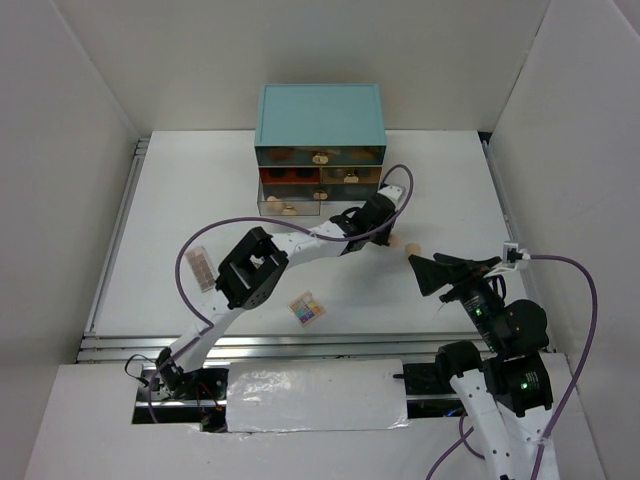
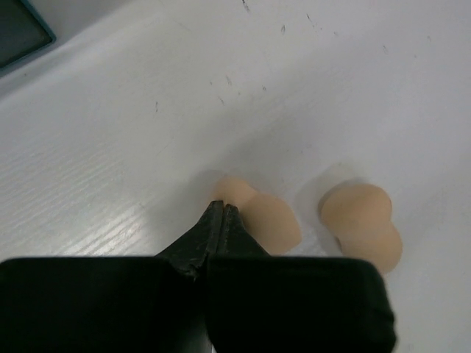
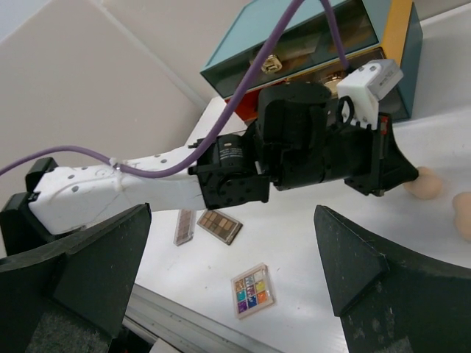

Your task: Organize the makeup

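My left fingers are gripping the nearer sponge point(image 2: 271, 224), and the pulled-out middle-left drawer point(image 1: 290, 198) is open. I should go on carrying the sponge with my left gripper until it is above that drawer.
One peach gourd-shaped sponge point(image 2: 268, 220) point(image 2: 362, 224) lies on the white table right of the chest's front. My left gripper point(image 2: 221, 211) is shut on another sponge, its tips low over the table; from above it point(image 1: 388, 236) sits just left of the sponge on the table. My right gripper point(image 3: 235, 272) is open and empty, raised at the right point(image 1: 450, 272). Below it lie a square multicolour palette point(image 3: 254, 290) point(image 1: 308, 308) and two rectangular eyeshadow palettes point(image 3: 219, 226) point(image 3: 184, 226). The tube, stick and bottle are out of view.
The teal chest of drawers point(image 1: 320, 115) stands at the back middle; its see-through drawers hold small items, and the middle-left drawer point(image 1: 285, 207) is pulled out. White walls close in both sides. A metal rail point(image 1: 250, 345) runs along the near edge.
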